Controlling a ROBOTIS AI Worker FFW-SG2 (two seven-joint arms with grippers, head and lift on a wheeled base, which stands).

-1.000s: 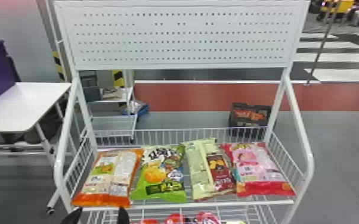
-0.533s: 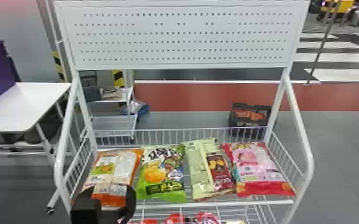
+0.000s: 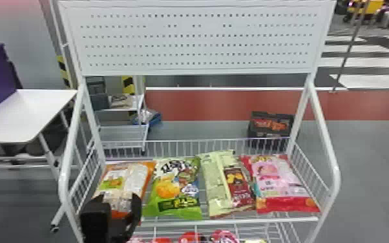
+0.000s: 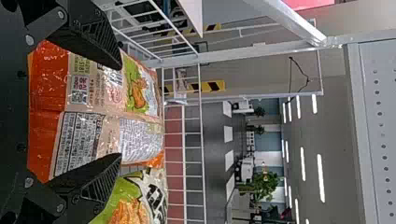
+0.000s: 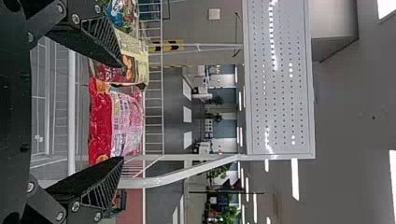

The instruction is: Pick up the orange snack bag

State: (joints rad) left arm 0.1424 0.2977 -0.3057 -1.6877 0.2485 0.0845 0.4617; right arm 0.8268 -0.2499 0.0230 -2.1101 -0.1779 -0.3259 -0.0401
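I expect the bag to bunch up into a lengthwise fold when I pinch and lift it, because the shiny side point(image 4: 138, 140) of the orange snack bag point(image 3: 124, 181) is wrinkled.
My left gripper point(image 3: 119, 206) is over the near part of the orange snack bag point(image 3: 124, 182), at the left end of the rack's upper shelf. In the left wrist view my left gripper point(image 4: 120, 112) stands open, one finger on each side of the orange snack bag point(image 4: 105, 100); whether they touch it I cannot tell. The bag lies flat, its near end partly behind the gripper in the head view. My right gripper point(image 5: 122, 112) is open, holding nothing, with a red and pink bag point(image 5: 114, 121) farther off between its fingers.
A green bag point(image 3: 174, 190) lies close to the orange one's right, then a cream bag point(image 3: 215, 184) and the pink bag point(image 3: 276, 181). White side rails point(image 3: 324, 142) bound the shelf; a lower shelf holds red packages point(image 3: 192, 237).
From the bottom edge of the head view, my left gripper has moved forward, over the near end of the orange bag. The bags lie where they were.
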